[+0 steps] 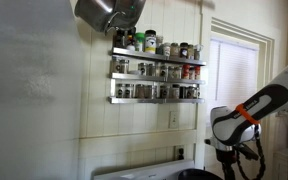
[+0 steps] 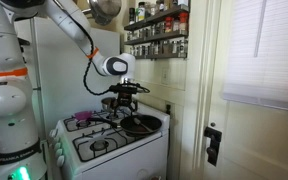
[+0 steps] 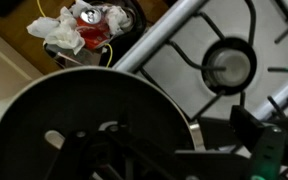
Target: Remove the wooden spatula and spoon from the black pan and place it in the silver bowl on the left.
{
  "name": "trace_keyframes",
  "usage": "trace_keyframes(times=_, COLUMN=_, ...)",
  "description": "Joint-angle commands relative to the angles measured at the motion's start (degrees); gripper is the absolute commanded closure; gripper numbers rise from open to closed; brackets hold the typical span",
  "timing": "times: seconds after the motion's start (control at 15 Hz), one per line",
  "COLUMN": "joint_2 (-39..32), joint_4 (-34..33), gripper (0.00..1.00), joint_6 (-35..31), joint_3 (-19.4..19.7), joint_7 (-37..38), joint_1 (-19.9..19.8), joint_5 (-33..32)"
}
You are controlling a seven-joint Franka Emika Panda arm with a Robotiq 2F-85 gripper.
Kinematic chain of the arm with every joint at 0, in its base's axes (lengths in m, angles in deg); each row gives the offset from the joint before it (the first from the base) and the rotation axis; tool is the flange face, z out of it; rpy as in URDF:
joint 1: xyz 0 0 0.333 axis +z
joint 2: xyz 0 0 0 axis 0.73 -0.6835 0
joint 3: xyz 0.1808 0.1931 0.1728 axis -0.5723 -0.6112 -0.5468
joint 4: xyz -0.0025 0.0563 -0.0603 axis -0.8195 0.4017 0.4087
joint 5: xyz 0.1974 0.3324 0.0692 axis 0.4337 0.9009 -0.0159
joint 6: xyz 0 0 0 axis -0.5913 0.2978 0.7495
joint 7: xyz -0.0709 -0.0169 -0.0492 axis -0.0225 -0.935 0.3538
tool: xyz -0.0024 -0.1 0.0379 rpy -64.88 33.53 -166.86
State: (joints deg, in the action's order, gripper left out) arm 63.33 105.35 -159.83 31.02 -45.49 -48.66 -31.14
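Note:
I should move my gripper over the pan and lower it around the spoon's handle [image 3: 54, 138], because my fingers are on both sides of the black pan's rim [image 3: 191, 127] and the spoon lies farther in.
The black pan [image 2: 140, 125] sits on the back right burner of a white stove [image 2: 104, 150]. It fills the lower left of the wrist view [image 3: 74, 115], dark inside with a silver rim. I can make out a silver spoon in the dark pan. My gripper [image 2: 128, 98] hangs just above the pan and looks open, with its dark fingers spread over the pan's right rim in the wrist view [image 3: 164, 150]. It also shows low right in an exterior view [image 1: 227, 158]. A silver vessel [image 2: 108, 103] stands at the back of the stove.
A spice rack [image 1: 156, 70] hangs on the wall, with a hanging metal pot [image 1: 104, 12] above it. A burner [image 3: 229, 65] lies beside the pan. A red soda can among crumpled white paper towels [image 3: 69, 30] lies beyond the pan. A purple item [image 2: 81, 117] sits on the stove's left.

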Motion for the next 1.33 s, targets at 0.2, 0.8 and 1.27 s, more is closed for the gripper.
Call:
trace_keyframes(times=0.2, joint_2=0.47, joint_4=-0.64, gripper=0.00, joint_6=-3.41, joint_3=5.66, joint_7=-12.54, joint_1=-3.23, joint_5=-5.27)
trace_keyframes(times=0.8, joint_2=-3.71, joint_4=-1.75, gripper=0.00, joint_6=-19.23, joint_3=4.83, joint_7=-27.77, joint_1=-0.21, joint_5=6.61)
trace_keyframes(times=1.27, joint_2=-12.94, joint_4=-3.86, gripper=0.00, joint_6=-24.08, joint_3=0.60, joint_7=-35.40, joint_1=0.27, joint_5=13.86)
